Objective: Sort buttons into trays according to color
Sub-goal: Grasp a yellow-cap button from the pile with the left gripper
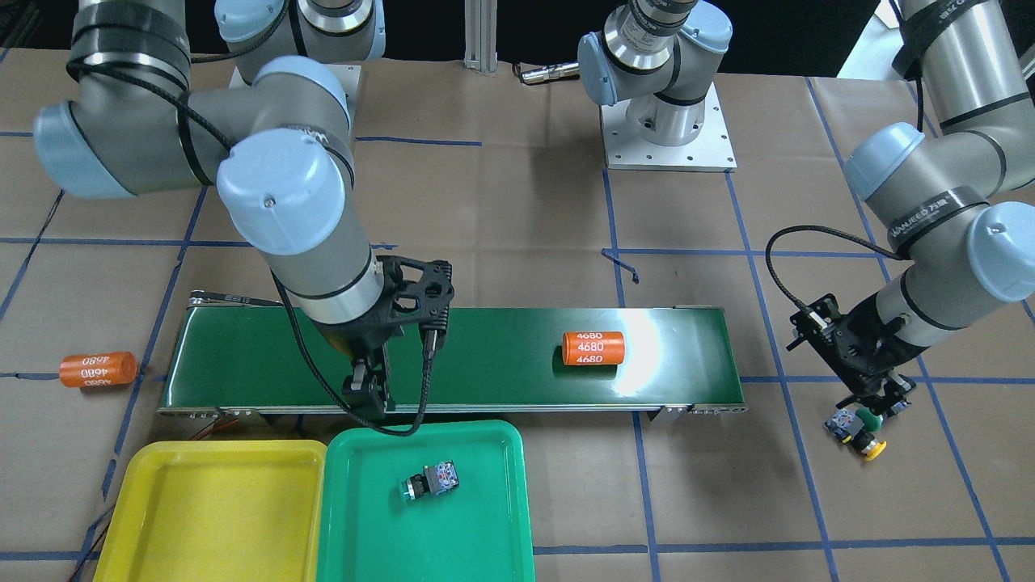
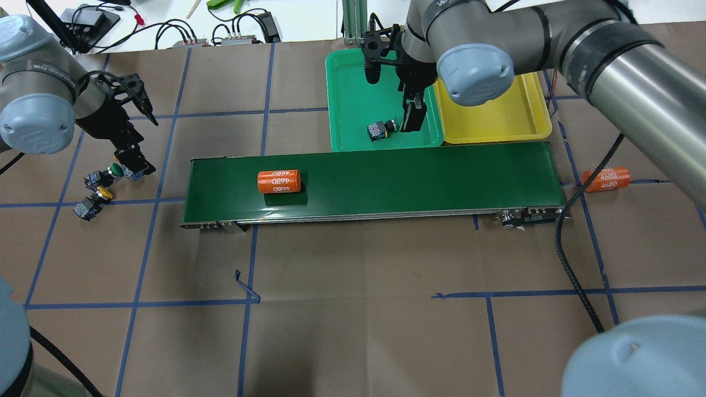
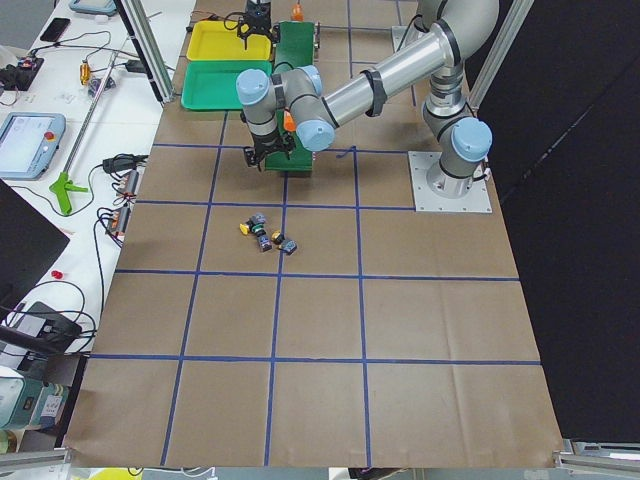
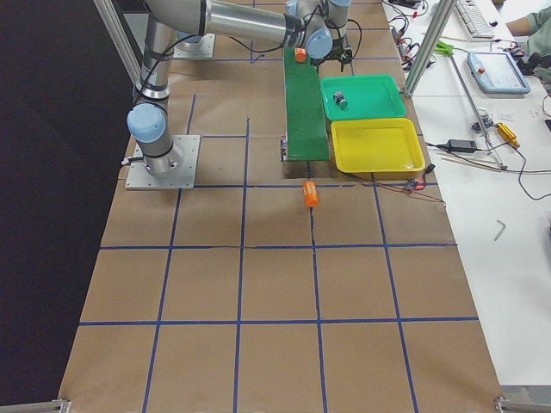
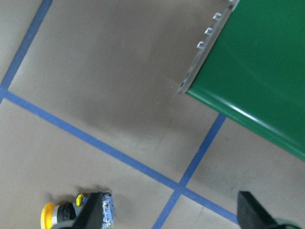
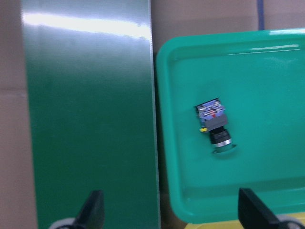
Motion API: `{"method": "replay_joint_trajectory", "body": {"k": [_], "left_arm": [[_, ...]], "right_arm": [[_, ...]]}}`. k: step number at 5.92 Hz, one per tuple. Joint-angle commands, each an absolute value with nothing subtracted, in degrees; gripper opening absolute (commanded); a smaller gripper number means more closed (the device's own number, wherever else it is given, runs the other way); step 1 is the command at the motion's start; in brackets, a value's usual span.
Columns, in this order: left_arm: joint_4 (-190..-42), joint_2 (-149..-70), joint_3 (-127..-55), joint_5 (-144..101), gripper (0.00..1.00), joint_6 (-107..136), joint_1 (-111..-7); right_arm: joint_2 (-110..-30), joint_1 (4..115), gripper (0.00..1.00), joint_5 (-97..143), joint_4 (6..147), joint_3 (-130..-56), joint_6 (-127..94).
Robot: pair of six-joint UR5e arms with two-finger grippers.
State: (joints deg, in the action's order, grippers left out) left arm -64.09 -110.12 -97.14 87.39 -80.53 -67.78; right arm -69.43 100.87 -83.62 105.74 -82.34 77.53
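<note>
I should use my left gripper to put a yellow-capped button on the belt, because the other buttons [image 1: 864,432] are past the belt's end, far from my right gripper.
A green-capped button [image 1: 431,481] lies on its side in the green tray [image 1: 477,541]; it also shows in the right wrist view [image 6: 215,126]. The yellow tray [image 1: 210,517] beside it holds nothing. My right gripper [image 1: 368,390] hangs open and empty over the tray's edge nearest the belt. Three more buttons lie on the paper past the belt's end: a green-capped one [image 2: 113,169], a yellow-capped one [image 2: 103,193], and a third [image 2: 138,172] whose cap I cannot see. My left gripper [image 2: 131,161] is open and still high, off to the side of them.
The long dark green conveyor belt [image 2: 413,176] runs across the table in front of both trays. One orange "4680" cylinder [image 2: 279,181] lies on it, another [image 2: 606,179] lies on the paper beyond its other end. Cables trail near the yellow tray.
</note>
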Motion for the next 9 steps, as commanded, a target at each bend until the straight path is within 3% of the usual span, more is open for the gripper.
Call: {"method": "replay_joint_trajectory", "body": {"k": [1, 4, 6, 7, 8, 9], "left_arm": [[-61.4, -111.9, -98.6, 87.5, 0.99, -80.1, -59.8], [-59.1, -114.1, -101.4, 87.6, 0.99, -79.9, -50.6], [-55.7, -117.3, -101.6, 87.9, 0.98, -78.8, -50.4], [-55.3, -117.8, -101.7, 87.9, 0.83, -79.0, -50.4], [-55.2, -117.9, -101.7, 88.0, 0.37, -78.9, -50.4], [-55.5, -118.0, -101.8, 88.0, 0.06, -78.1, -50.4]], "right_arm": [[-74.1, 101.4, 1.00, -83.7, 97.9, -82.4, 75.6], [-76.3, 102.3, 1.00, -85.2, 96.1, -84.7, 75.4], [-80.9, 102.5, 1.00, -86.3, 92.7, -86.9, 75.6], [-80.9, 102.5, 1.00, -86.0, 93.6, -86.7, 75.7], [-80.9, 102.5, 1.00, -85.7, 94.3, -86.6, 75.7], [-80.9, 102.5, 1.00, -85.8, 94.4, -86.7, 75.8]]}}
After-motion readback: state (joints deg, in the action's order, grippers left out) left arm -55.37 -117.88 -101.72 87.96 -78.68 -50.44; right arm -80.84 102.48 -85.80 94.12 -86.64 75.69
